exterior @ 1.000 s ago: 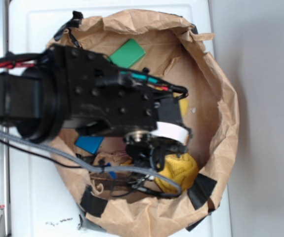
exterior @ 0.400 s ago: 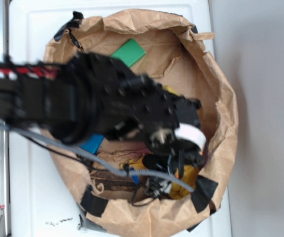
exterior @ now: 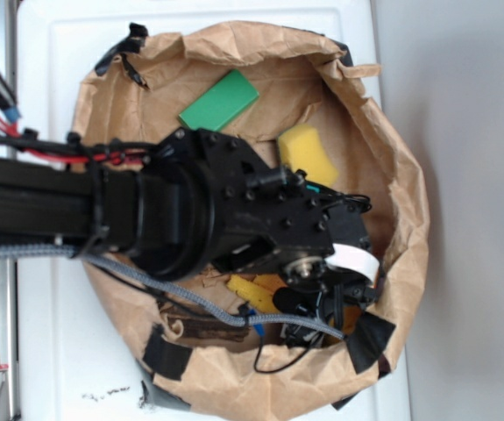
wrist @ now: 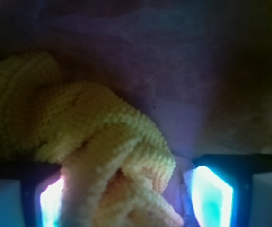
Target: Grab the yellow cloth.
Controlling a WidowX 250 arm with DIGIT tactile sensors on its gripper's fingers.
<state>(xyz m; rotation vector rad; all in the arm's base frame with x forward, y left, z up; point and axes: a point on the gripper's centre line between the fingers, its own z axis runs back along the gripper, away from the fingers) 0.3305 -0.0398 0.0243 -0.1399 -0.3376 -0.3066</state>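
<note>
I expect the yellow cloth (wrist: 81,116) to come up as one compact heap when I lift it, because it lies bunched up in thick, crumpled folds (wrist: 121,149).
The yellow cloth (wrist: 93,137) is a nubby, bunched fabric that fills the left and middle of the wrist view. A fold of it lies between my two fingers. My gripper (wrist: 131,198) is open: the left finger (wrist: 50,198) touches the cloth, and the right finger (wrist: 211,196) stands apart from it with a gap. In the exterior view my gripper (exterior: 322,303) is low in the lower right of the paper bag (exterior: 401,202) and covers the cloth almost wholly.
A smooth yellow sponge wedge (exterior: 307,149) and a green block (exterior: 219,100) lie at the back of the bag. A flat yellow piece (exterior: 253,290) and dark brown scraps (exterior: 199,323) lie by the gripper. Black tape patches (exterior: 365,340) hold the near bag wall.
The arm has moved right and down toward the bag's lower right. It now covers the cloth that showed before. The sponge wedge has come into view.
</note>
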